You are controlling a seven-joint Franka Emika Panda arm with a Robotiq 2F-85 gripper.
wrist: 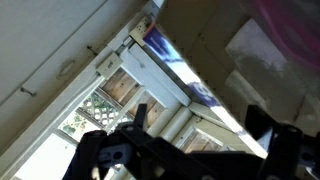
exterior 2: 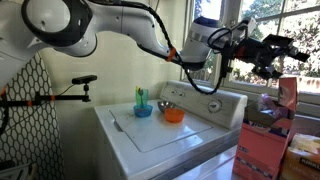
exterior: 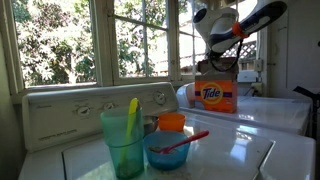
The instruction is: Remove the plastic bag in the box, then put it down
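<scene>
My gripper is at a slant over the Tide box's edge (wrist: 212, 102), and the plastic bag is beyond its fingers. I should lift clear, turn and come down over the bag (wrist: 280, 42).
The orange Tide box (exterior: 215, 97) stands on the far white machine by the window; it also shows in an exterior view (exterior 2: 289, 96). My gripper (exterior: 222, 63) hangs just above its open top, as seen in both exterior views (exterior 2: 284, 57). In the wrist view the gripper (wrist: 205, 125) is open, its dark fingers wide apart over the box's blue top band (wrist: 180, 70). Inside the box a pale crinkly sheet with a pinkish strip (wrist: 288, 25) shows, likely the plastic bag. Nothing is held between the fingers.
On the near washer lid (exterior: 230, 150) stand a green cup with a yellow utensil (exterior: 124, 140), a blue bowl with a red spoon (exterior: 165, 150) and an orange bowl (exterior: 172, 122). Windows lie close behind the box. Orange cartons (exterior 2: 260, 150) stand beside the washer.
</scene>
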